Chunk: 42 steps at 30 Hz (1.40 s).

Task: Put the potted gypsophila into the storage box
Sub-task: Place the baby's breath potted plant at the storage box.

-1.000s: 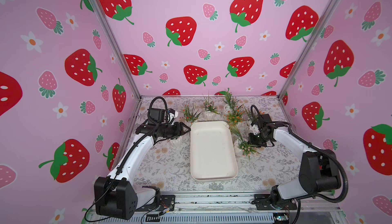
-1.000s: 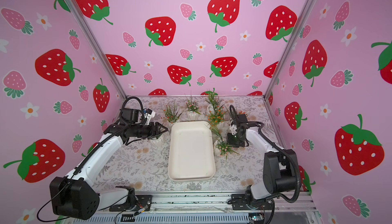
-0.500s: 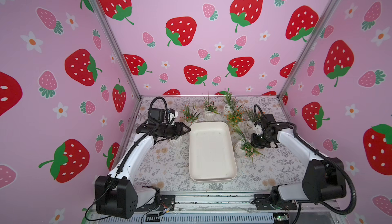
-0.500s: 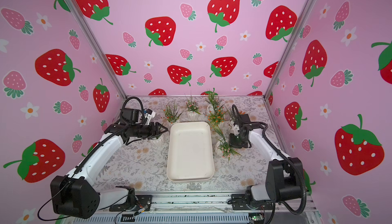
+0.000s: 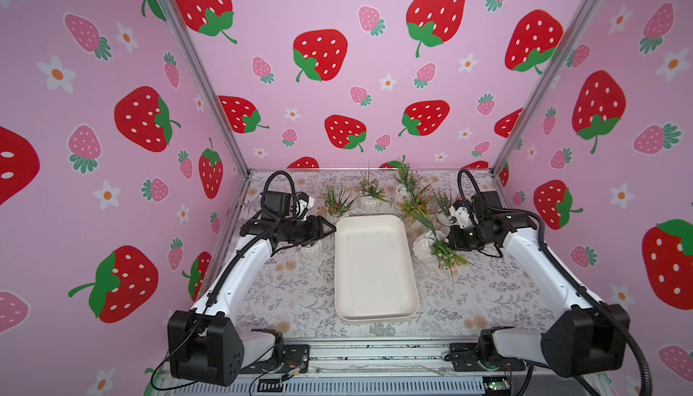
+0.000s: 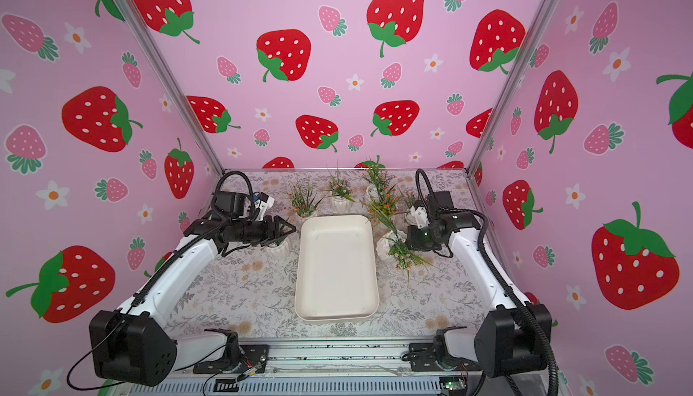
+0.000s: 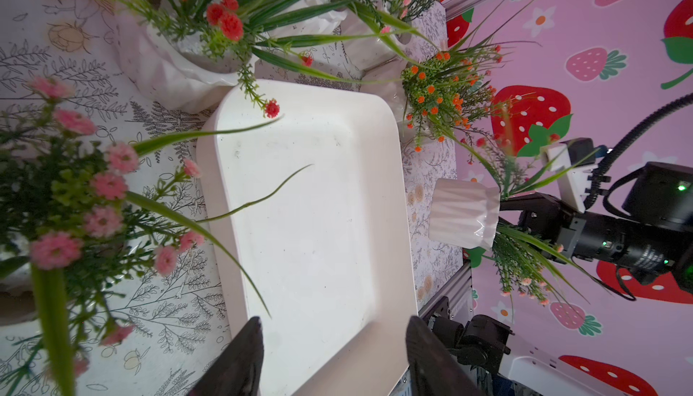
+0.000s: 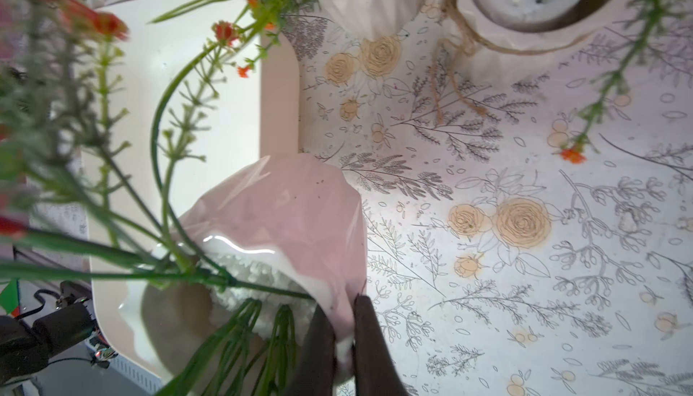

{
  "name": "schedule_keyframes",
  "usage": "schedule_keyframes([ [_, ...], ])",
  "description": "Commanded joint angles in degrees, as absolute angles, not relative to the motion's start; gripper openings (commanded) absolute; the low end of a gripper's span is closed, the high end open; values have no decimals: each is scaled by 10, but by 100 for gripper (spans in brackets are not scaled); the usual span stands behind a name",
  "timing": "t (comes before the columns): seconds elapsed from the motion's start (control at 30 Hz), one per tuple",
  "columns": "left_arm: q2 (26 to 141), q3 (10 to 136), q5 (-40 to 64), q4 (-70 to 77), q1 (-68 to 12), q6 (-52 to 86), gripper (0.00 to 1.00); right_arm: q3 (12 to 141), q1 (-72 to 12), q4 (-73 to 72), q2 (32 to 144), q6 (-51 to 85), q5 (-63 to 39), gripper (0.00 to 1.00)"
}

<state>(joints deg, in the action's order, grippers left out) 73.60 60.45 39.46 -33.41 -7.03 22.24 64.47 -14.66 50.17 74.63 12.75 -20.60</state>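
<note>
The robot's right gripper keeps carrying the held pot [image 5: 423, 245] by its rim until the pot rests inside the storage box, since the box's far end [image 5: 357, 238] lies empty.
The storage box [image 5: 375, 266] [image 6: 335, 266] lies empty in mid-table in both top views. My right gripper [image 8: 343, 308] is shut on the rim of one potted gypsophila [image 8: 292, 218], a white ribbed pot with red and orange flowers. That pot [image 5: 423, 246] [image 7: 465, 212] leans at the box's right rim, its sprigs spilling toward the front. My left gripper [image 7: 333, 323] [image 5: 330, 227] is open with nothing in it, at the box's far left corner. It hovers over another pot [image 5: 313, 251]. Several more pots [image 5: 371, 197] stand behind and right of the box.
A red-flowered pot [image 5: 339, 203] stands close to the box's far left corner. An orange-flowered one [image 5: 416, 210] crowds its far right corner. Pink strawberry walls close in the left, back and right sides. A metal rail [image 5: 375, 353] runs along the table's front edge.
My right arm has risen a little with the pot in its grip, and the pot's sprigs have swung with it. The left arm has hardly moved.
</note>
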Motion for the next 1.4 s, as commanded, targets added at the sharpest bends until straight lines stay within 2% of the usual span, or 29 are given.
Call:
schedule_keyframes([
  [0.0,736,601,398,-340,-66,213,62,675,-167,497,735,92,-267,3],
  [0.3,734,602,400,-337,-53,220,61,725,-221,479,776,88,-273,3],
  [0.6,725,600,392,-337,-41,224,61,801,-290,428,886,111,-283,3],
  [0.97,720,596,393,-334,-19,235,59,884,-377,398,1017,158,-191,3],
  [1.37,720,593,401,-328,-16,237,58,938,-417,369,1099,201,-142,4],
])
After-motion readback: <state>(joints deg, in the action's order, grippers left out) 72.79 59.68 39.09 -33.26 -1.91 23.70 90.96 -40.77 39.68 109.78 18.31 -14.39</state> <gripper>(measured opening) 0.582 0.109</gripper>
